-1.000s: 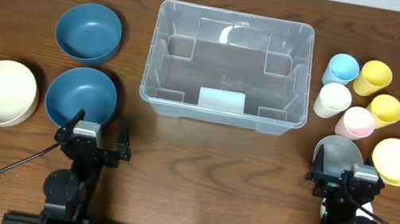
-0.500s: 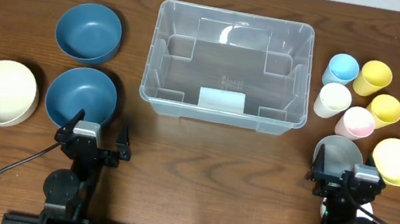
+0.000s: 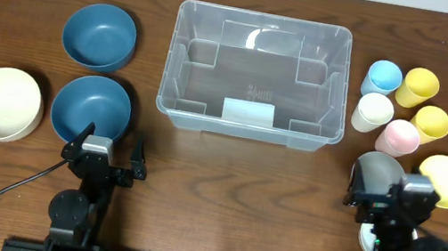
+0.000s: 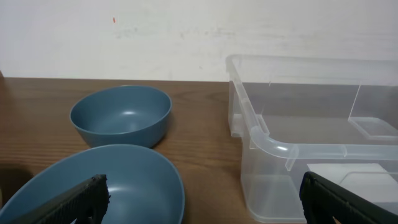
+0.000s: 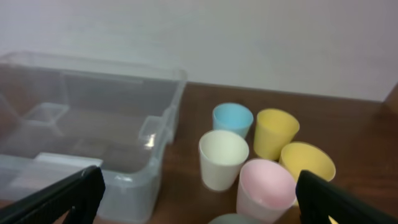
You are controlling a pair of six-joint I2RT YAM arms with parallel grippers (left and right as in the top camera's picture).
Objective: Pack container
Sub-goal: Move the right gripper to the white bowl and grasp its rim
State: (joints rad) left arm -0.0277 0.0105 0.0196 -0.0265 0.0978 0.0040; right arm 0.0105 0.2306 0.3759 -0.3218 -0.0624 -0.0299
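Note:
The white bowl [image 3: 366, 241] is under my right gripper's wrist while the gripper points at the cups, so next I move back, tilt the gripper down and pinch the bowl's rim [image 3: 360, 234].
The clear plastic container [image 3: 264, 16] stands empty at the table's middle back, with a white label [image 3: 248, 111] on its near wall. It also shows in the left wrist view [image 4: 273, 144] and in the right wrist view [image 5: 99, 65]. My left gripper [image 3: 105, 150] is open and empty just in front of a blue bowl [image 3: 91, 109], which fills the lower left of the left wrist view [image 4: 124, 180], where the left gripper [image 4: 202, 205] shows. My right gripper [image 3: 393, 196] is open and empty over a grey bowl [image 3: 376, 170]; in the right wrist view the right gripper [image 5: 202, 202] faces the cups.
A second blue bowl [image 3: 99, 35] and a cream bowl [image 3: 0, 102] are on the left. On the right stand a blue cup [image 3: 383, 78], two yellow cups [image 3: 418, 87] [image 3: 432, 123], a cream cup [image 3: 373, 112], a pink cup [image 3: 399, 136] and a yellow bowl [image 3: 443, 181].
My right arm has risen and shifted slightly right; it looks larger and blurred. The left arm and all objects have not moved.

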